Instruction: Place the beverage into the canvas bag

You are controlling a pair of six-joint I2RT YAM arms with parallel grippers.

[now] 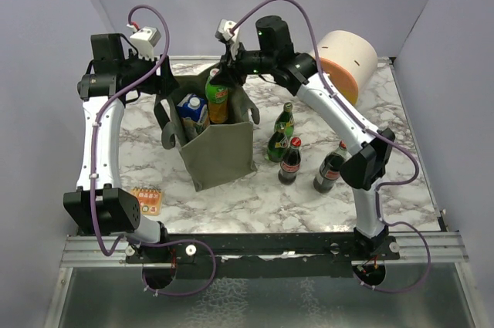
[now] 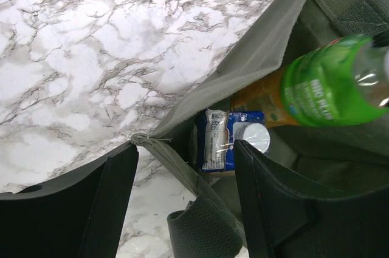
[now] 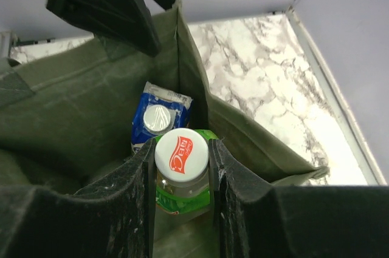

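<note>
The orange-drink bottle (image 1: 218,102) hangs upright by the blue carton inside the bag's open rim; my right gripper should lower next until it stands on the bag's bottom.
The olive-green canvas bag (image 1: 222,157) stands upright and open mid-table. A blue carton (image 1: 193,109) sits inside it. My right gripper (image 1: 225,65) is shut on the white cap (image 3: 181,152) of a green-labelled orange-drink bottle (image 1: 218,98). It holds the bottle upright with its lower part inside the bag's mouth, beside the carton (image 3: 159,118). My left gripper (image 1: 168,87) is at the bag's far-left rim, jaws apart. The rim (image 2: 182,167) and a handle loop pass between its fingers (image 2: 267,209). The bottle (image 2: 331,82) and carton (image 2: 222,139) show below it.
Two green glass bottles (image 1: 282,133) and two cola bottles (image 1: 290,160) (image 1: 330,167) stand right of the bag. A cream-and-orange cylinder (image 1: 346,62) lies at the back right. A small orange packet (image 1: 147,198) lies front left. Grey walls enclose the table.
</note>
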